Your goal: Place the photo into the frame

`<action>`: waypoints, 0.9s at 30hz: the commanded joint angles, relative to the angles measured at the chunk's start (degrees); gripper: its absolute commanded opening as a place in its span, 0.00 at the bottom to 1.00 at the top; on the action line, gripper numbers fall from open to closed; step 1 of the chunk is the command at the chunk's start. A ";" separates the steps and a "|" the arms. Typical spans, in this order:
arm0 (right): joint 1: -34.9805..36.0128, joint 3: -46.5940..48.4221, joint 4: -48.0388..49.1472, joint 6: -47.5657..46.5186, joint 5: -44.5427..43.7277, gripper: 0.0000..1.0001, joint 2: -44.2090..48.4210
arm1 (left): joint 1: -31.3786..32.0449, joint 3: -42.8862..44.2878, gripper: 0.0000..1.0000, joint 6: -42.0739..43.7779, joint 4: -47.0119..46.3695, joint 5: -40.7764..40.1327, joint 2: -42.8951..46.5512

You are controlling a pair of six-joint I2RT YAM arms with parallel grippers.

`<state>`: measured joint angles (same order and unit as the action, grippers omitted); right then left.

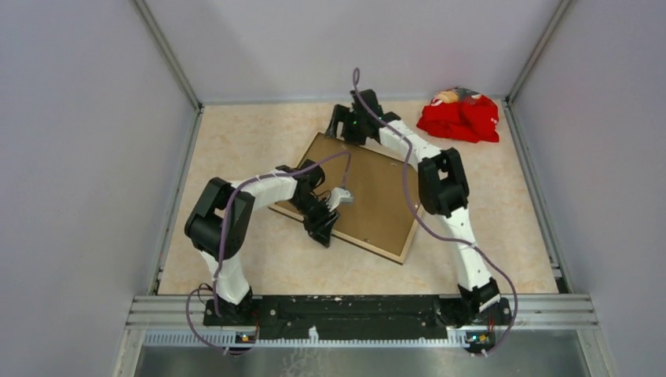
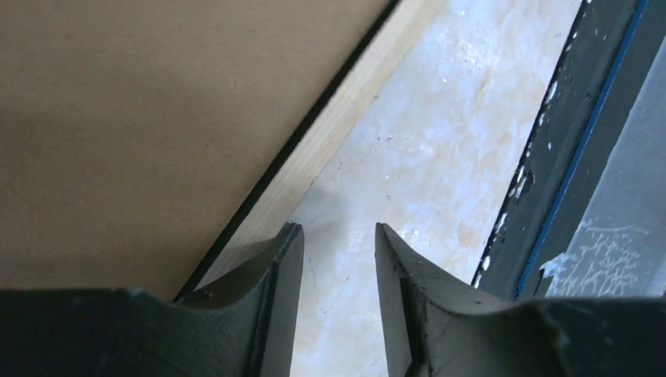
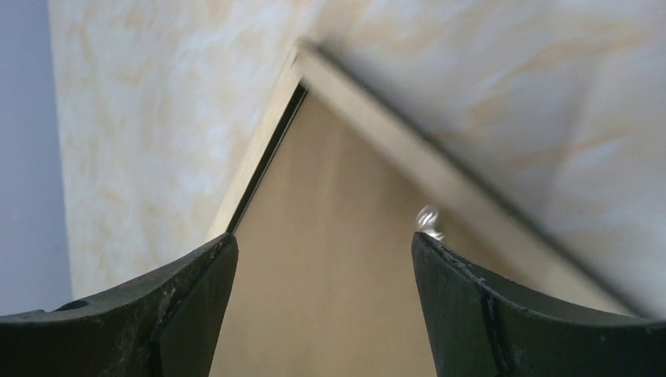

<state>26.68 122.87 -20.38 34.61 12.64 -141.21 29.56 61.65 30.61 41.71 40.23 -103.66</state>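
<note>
The frame is lying crooked, and my left gripper is at its near edge (image 1: 345,236), so next I turn the frame straighter and brace its short rim (image 1: 308,149) with my left gripper.
The frame (image 1: 398,253) lies back up on the table, its light tan wood rim around a plain brown backing board (image 1: 377,196). The photo is hidden. My left gripper (image 1: 322,232) is open and empty at the frame's near-left edge. In the left wrist view (image 2: 338,236) one finger (image 2: 267,275) is over the tan rim (image 2: 338,126) and bare table shows between the jaws. My right gripper (image 1: 339,126) is open and empty over the frame's far corner. In the right wrist view (image 3: 323,243) it straddles the backing board (image 3: 330,236) inside the rim (image 3: 408,149).
A crumpled red cloth (image 1: 459,116) lies at the back right corner. Grey walls enclose the table on three sides. A dark metal rail (image 2: 565,141) runs along the table's near edge. A small shiny metal tab (image 3: 428,220) sits on the backing board by my right fingertip.
</note>
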 commanded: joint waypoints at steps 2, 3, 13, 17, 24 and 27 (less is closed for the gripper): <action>2.76 -2.74 -6.43 -0.08 6.39 0.81 5.22 | -0.19 1.69 0.49 11.50 7.94 0.11 2.77; 2.56 -5.11 -5.49 -0.33 6.18 0.81 6.62 | -0.52 2.15 0.51 12.63 9.37 0.08 3.67; 1.06 -21.92 1.51 -1.41 -0.46 0.82 25.44 | -15.78 22.37 0.64 19.09 22.95 2.98 5.69; 1.93 -29.37 4.55 0.63 0.86 0.81 31.69 | -26.09 29.30 0.51 10.93 13.15 -0.96 -3.01; 5.58 -39.06 12.02 3.12 4.37 0.77 33.71 | -32.82 40.99 0.40 5.08 14.25 2.50 -20.20; 6.77 -40.81 14.69 3.93 5.79 0.75 32.56 | -33.07 40.55 0.41 4.75 12.85 2.62 -22.37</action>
<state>31.83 84.29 -10.96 36.86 15.90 -107.63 -4.29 100.99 37.41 53.87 40.42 -124.86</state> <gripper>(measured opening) 0.761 0.404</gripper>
